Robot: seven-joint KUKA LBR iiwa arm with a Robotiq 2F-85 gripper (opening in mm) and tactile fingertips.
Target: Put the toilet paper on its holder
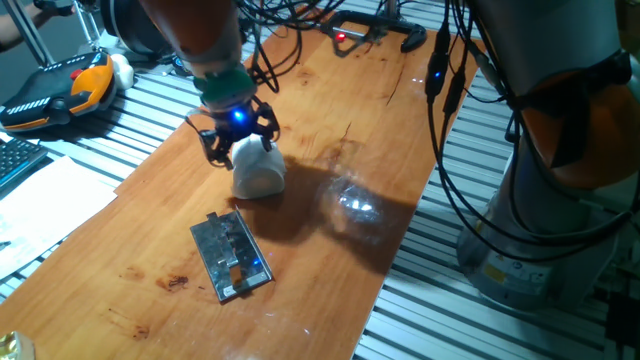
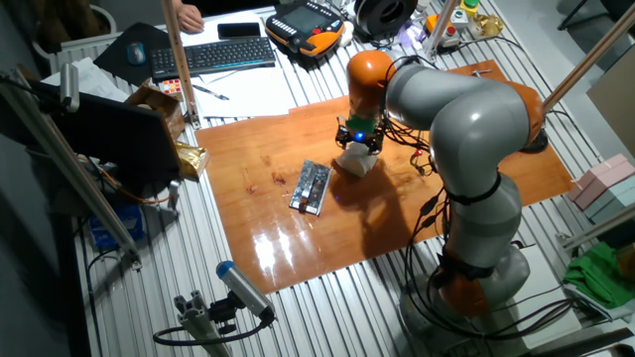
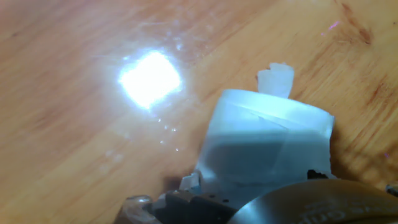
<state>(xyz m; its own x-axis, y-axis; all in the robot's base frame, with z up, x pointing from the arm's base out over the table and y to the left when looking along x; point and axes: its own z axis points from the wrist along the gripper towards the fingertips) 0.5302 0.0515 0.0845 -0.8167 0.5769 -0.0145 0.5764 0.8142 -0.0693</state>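
Observation:
Only a short torn end (image 3: 276,80) of the paper is sticking out. The toilet paper (image 1: 258,168) will stay rolled up and that end will trail along when I carry it to the holder.
The toilet paper (image 1: 258,170) is a white roll resting on the wooden table. It also shows in the other fixed view (image 2: 355,163) and fills the lower right of the hand view (image 3: 267,146), with its loose torn end (image 3: 275,79) sticking out. My gripper (image 1: 240,143) hangs right over the roll's upper end, fingers spread to either side of it; the other fixed view shows it too (image 2: 358,138). The display panel is a shiny grey rectangle lying flat nearer the table's front, a hand's width from the roll, also in the other fixed view (image 2: 312,187).
Cables (image 1: 450,90) hang over the table's right side beside the arm's base (image 2: 476,268). A keyboard (image 2: 213,55) and an orange-black teach pendant (image 1: 55,90) lie past the table's far edge. A bright lamp glare (image 3: 149,78) marks the wood.

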